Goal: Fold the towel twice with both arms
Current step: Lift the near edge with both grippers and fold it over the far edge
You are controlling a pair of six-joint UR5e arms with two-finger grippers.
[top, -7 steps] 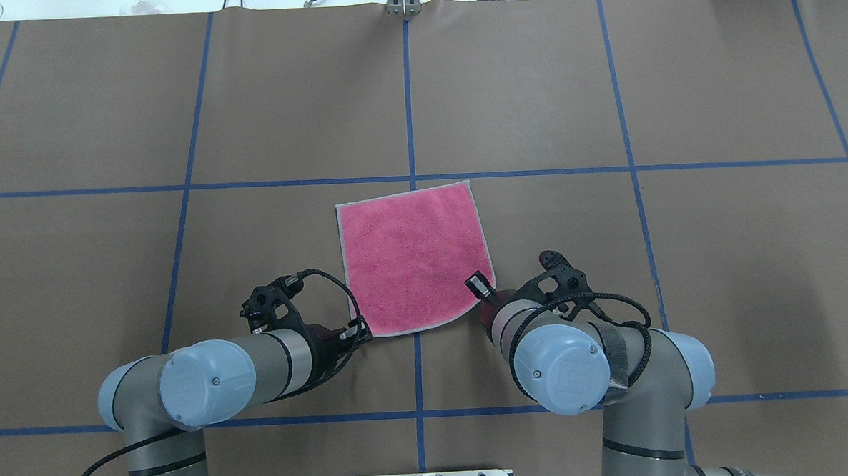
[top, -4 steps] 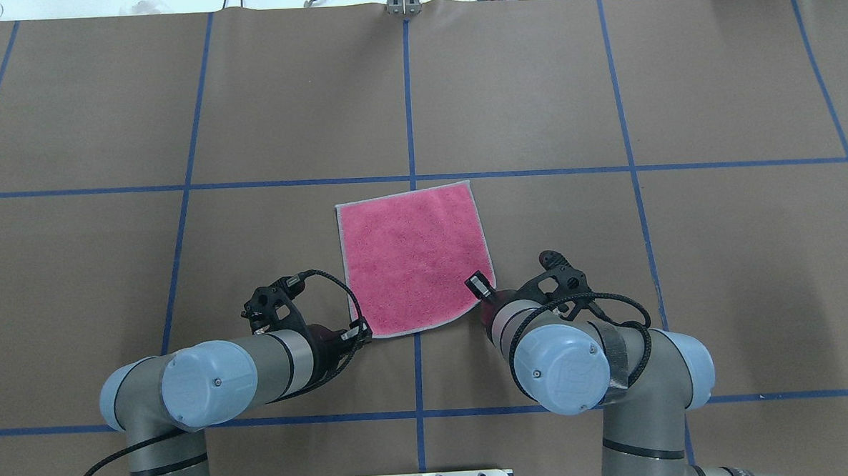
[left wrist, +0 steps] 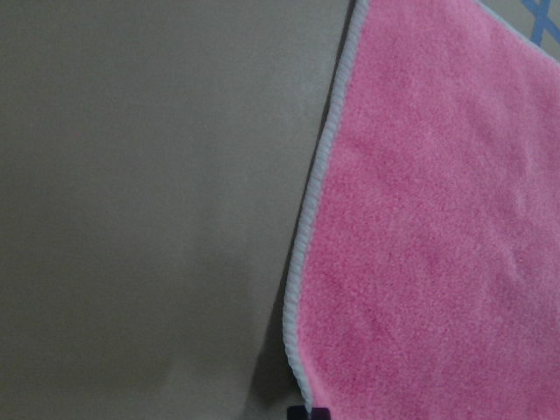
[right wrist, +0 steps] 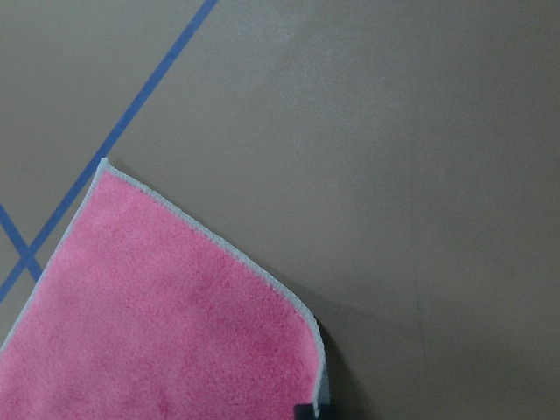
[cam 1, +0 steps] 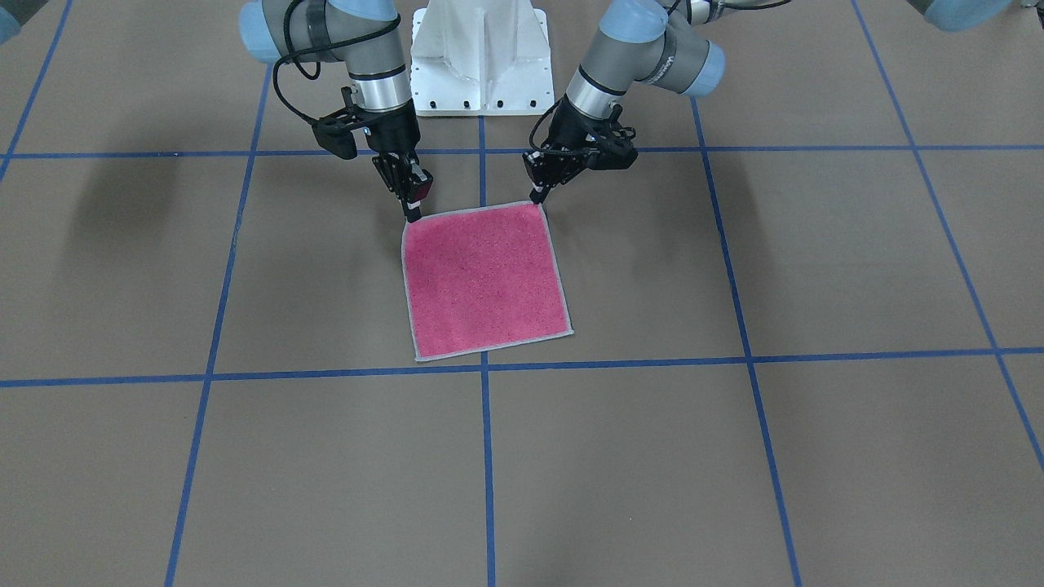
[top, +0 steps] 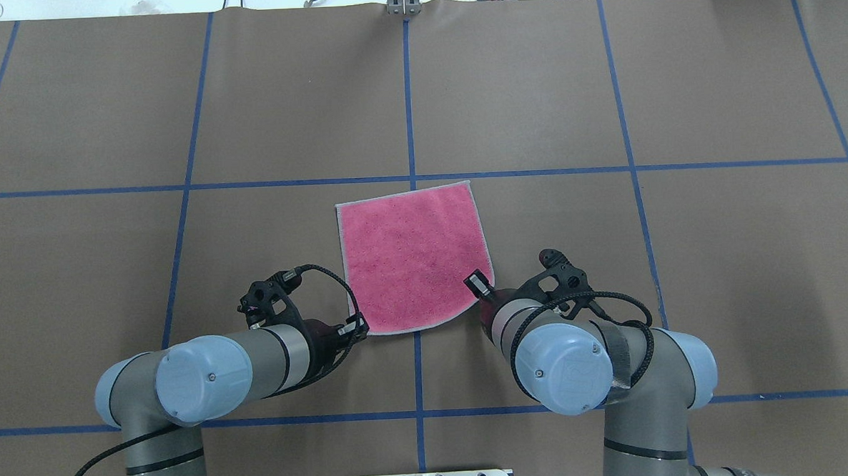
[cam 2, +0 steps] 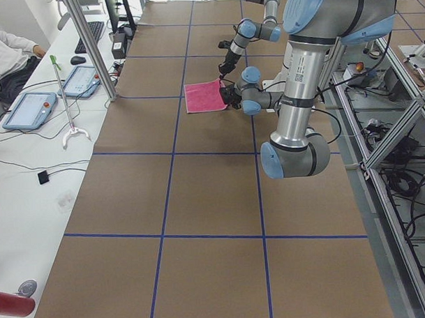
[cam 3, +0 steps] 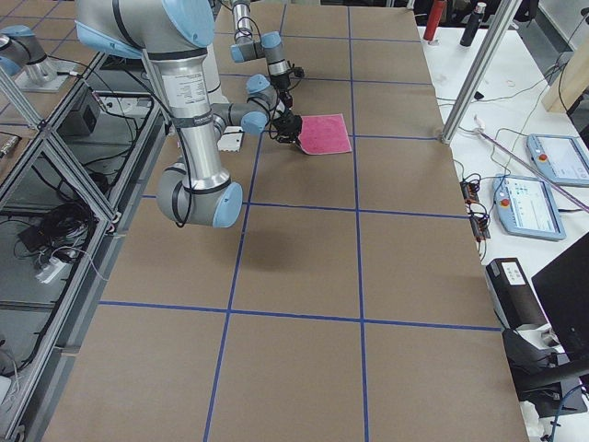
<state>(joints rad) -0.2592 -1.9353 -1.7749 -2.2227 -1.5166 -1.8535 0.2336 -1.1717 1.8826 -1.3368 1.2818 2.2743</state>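
Observation:
The towel's far edge (cam 1: 494,348) is at a slant to the blue tape line, so before folding the towel, my right gripper should lift its near corner (cam 1: 542,211) and pull the towel square.
The towel (cam 1: 485,277) lies flat and pink side up in the middle of the brown table; it also shows in the overhead view (top: 414,256). My left gripper (top: 360,331) is low at the towel's near left corner and shut on it (cam 1: 538,198); the left wrist view shows the grey edge (left wrist: 302,306) rising to the fingertips. My right gripper (top: 477,284) is shut on the near right corner (cam 1: 413,214), which is slightly lifted and curled. The right wrist view shows that corner (right wrist: 297,315) with a shadow under it.
Blue tape lines (top: 408,110) divide the table into squares. The white pedestal base (cam 1: 481,65) stands behind the grippers. In the exterior left view a side bench holds tablets (cam 2: 29,109) and a metal post (cam 2: 90,44).
My left arm has moved slightly up and to the left, its gripper closing at the towel corner. The right arm and the towel look unchanged.

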